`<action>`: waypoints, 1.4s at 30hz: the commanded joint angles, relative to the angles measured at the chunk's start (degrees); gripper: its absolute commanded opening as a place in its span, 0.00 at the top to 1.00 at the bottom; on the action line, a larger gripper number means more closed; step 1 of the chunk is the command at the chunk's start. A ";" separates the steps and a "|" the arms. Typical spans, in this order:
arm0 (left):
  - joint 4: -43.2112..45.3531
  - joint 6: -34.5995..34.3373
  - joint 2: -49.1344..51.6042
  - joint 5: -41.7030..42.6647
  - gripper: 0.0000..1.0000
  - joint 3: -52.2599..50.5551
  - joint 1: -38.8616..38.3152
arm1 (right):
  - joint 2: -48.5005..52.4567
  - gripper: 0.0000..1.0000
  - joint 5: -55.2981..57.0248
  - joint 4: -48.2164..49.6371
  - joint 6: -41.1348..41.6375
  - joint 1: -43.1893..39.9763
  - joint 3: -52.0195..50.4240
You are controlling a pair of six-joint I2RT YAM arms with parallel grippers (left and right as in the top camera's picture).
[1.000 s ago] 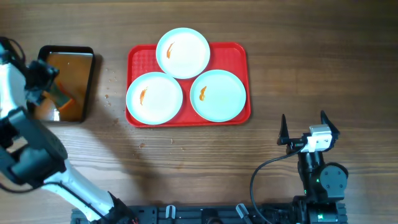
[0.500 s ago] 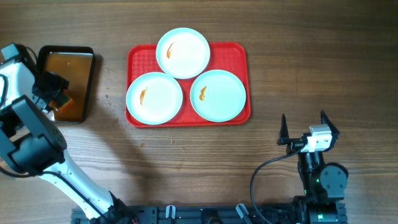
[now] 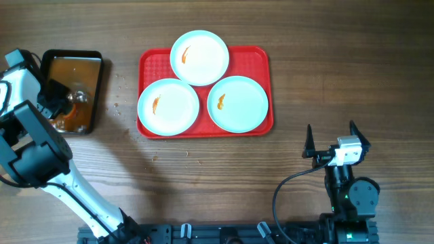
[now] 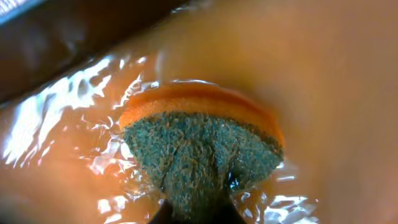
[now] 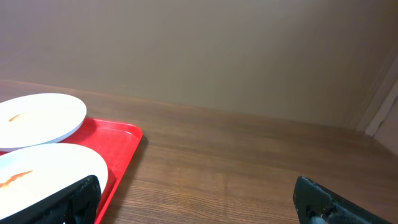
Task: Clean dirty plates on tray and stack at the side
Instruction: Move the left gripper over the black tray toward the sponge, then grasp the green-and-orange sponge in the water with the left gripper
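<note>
My left gripper is squeezing the sponge tight (image 4: 194, 177) in the brownish water. Next, I open it to let the sponge spread and soak (image 4: 202, 143), then grip the sponge before wiping plates.
Three pale plates lie on the red tray (image 3: 261, 57): a back one (image 3: 199, 57), a left one (image 3: 168, 106) and a right one (image 3: 238, 103), each with an orange smear. My left gripper (image 3: 60, 110) is down in the black pan (image 3: 71, 54) of brownish water. In the left wrist view that gripper (image 4: 196, 213) is shut on an orange sponge with a green scouring face (image 4: 199, 143), pinched at its lower edge in the water. My right gripper (image 3: 331, 135) stands open near the front right, holding nothing. The right wrist view shows this gripper (image 5: 202, 202) with two plates (image 5: 37, 118) (image 5: 43, 171) to its left.
The pan sits left of the tray, with bare wood between them and small drops on the table (image 3: 119, 102). The right arm's base and cable (image 3: 291, 183) are at the front right. Wide bare table (image 5: 249, 155) lies right of the tray.
My left gripper has gone from open to shut, pinching the sponge in the pan's water. It also shifted slightly toward the pan's near end. The right arm has not moved.
</note>
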 commanded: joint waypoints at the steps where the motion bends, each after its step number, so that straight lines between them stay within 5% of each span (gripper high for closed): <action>1: 1.36 0.02 1.25 -0.52 0.53 0.55 0.07 | -0.11 0.01 0.57 0.15 -0.74 -0.31 -0.09; 2: 1.36 0.02 1.25 -0.52 0.00 0.55 0.04 | -0.11 0.00 0.57 0.15 -0.72 -0.31 -0.09; 10: -3.41 0.02 1.25 5.49 0.00 0.55 0.04 | -0.11 0.00 0.57 0.15 -0.72 -0.31 -0.09; 12: -4.22 0.02 1.25 5.68 0.14 0.55 0.04 | -0.11 0.00 0.57 0.15 -0.72 -0.31 -0.09; 17: -4.63 0.02 1.25 5.68 0.83 0.55 0.04 | -0.11 0.00 0.57 0.15 -0.74 -0.31 -0.09; 19: -4.37 0.00 1.25 5.66 0.96 0.55 0.04 | -0.11 0.00 0.57 0.17 -0.74 -0.31 -0.09; 23: -3.93 0.02 1.25 5.66 0.96 0.55 0.07 | -0.11 0.00 0.57 0.15 -0.70 -0.31 -0.09; 24: -3.56 0.04 1.25 5.64 0.90 0.55 0.07 | -0.11 0.00 0.57 0.15 -0.72 -0.31 -0.09; 25: -3.17 0.04 1.25 5.60 0.42 0.55 0.07 | -0.11 0.00 0.57 0.15 -0.70 -0.31 -0.09; 26: -2.58 0.04 1.25 5.40 0.11 0.55 0.07 | -0.11 0.00 0.57 0.15 -0.74 -0.31 -0.09; 27: -1.84 0.07 1.25 5.05 0.06 0.55 0.07 | -0.11 0.00 0.57 0.15 -0.74 -0.31 -0.09; 36: 7.34 2.64 1.36 -3.58 0.01 0.55 0.07 | -0.11 0.00 0.57 0.15 -0.72 -0.31 -0.09; 42: 8.63 3.08 1.38 -3.56 0.25 0.55 0.07 | -0.11 0.00 0.57 0.15 -0.72 -0.31 -0.09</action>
